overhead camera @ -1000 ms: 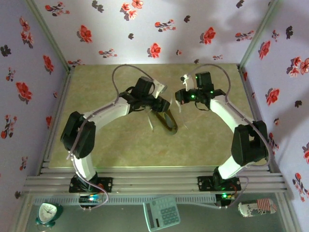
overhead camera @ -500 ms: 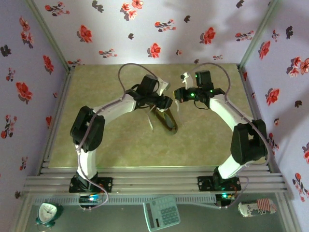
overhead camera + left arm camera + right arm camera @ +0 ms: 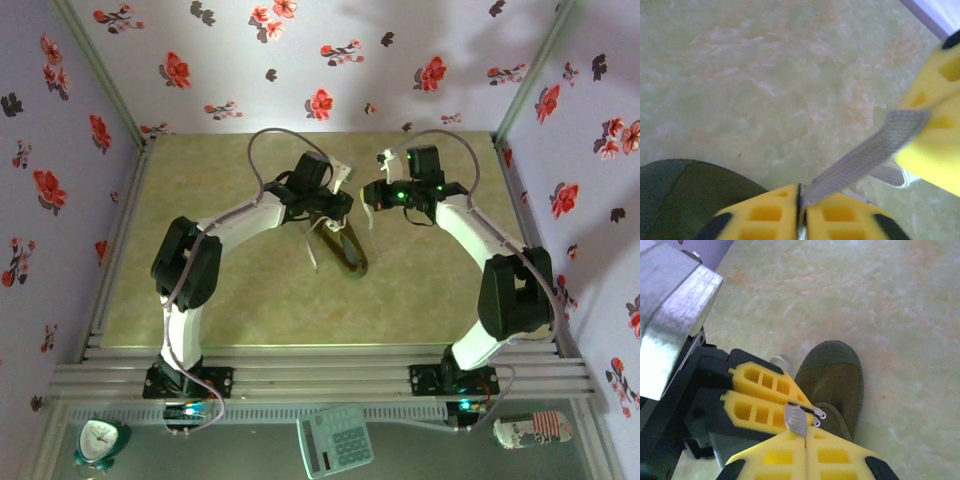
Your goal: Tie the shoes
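Note:
My left gripper should move toward the heel (image 3: 356,267) first, because it is in my right gripper's way to the lace loop beside the shoe. My right gripper will reach across after that.
The olive-green shoe (image 3: 346,250) lies on the table between the two arms, toe toward the far side in the right wrist view (image 3: 836,375). Both grippers meet just above its far end. My left gripper (image 3: 800,191) is shut on a white lace (image 3: 865,154). The lace runs taut up and to the right into the yellow fingers (image 3: 935,135) of the right gripper. In the right wrist view my right gripper (image 3: 805,434) is shut on the same lace (image 3: 796,419), tip to tip with the left gripper (image 3: 807,409). From above, the left gripper (image 3: 337,206) and right gripper (image 3: 370,197) are close together.
A loose lace end (image 3: 312,255) trails on the table left of the shoe. Flowered walls (image 3: 300,60) close in the green marbled table (image 3: 230,290) at the back and both sides. A clock (image 3: 100,440), a calculator (image 3: 336,440) and a can (image 3: 532,430) lie beyond the near rail.
My left gripper has moved right toward the right gripper and closed on the lace. The right gripper has stayed shut and shifted only slightly.

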`<state>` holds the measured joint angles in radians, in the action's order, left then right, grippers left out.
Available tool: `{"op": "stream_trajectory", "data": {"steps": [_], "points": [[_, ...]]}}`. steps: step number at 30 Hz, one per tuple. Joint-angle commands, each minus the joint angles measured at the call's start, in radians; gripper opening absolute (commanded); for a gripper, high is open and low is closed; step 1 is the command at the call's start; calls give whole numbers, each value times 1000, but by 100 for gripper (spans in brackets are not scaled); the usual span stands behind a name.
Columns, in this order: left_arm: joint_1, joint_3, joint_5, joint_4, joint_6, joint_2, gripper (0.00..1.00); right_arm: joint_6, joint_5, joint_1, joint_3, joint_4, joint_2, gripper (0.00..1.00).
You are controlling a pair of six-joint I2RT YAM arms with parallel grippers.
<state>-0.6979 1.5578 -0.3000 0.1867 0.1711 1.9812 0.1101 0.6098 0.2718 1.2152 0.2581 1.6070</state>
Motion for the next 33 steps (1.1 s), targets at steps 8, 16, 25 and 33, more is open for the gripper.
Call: {"op": "stream_trajectory", "data": {"steps": [8,16,25,33], "points": [[15,23,18,18,7,-26,0,-78,-133,10,51,143,72,0],[24,37,-6,67,16,-24,0,-81,-142,28,15,152,55,22],[37,67,-14,167,45,-25,0,19,-442,30,-215,27,-244,42],[13,-32,-11,138,62,-80,0,103,-508,47,-294,81,-363,39]]}}
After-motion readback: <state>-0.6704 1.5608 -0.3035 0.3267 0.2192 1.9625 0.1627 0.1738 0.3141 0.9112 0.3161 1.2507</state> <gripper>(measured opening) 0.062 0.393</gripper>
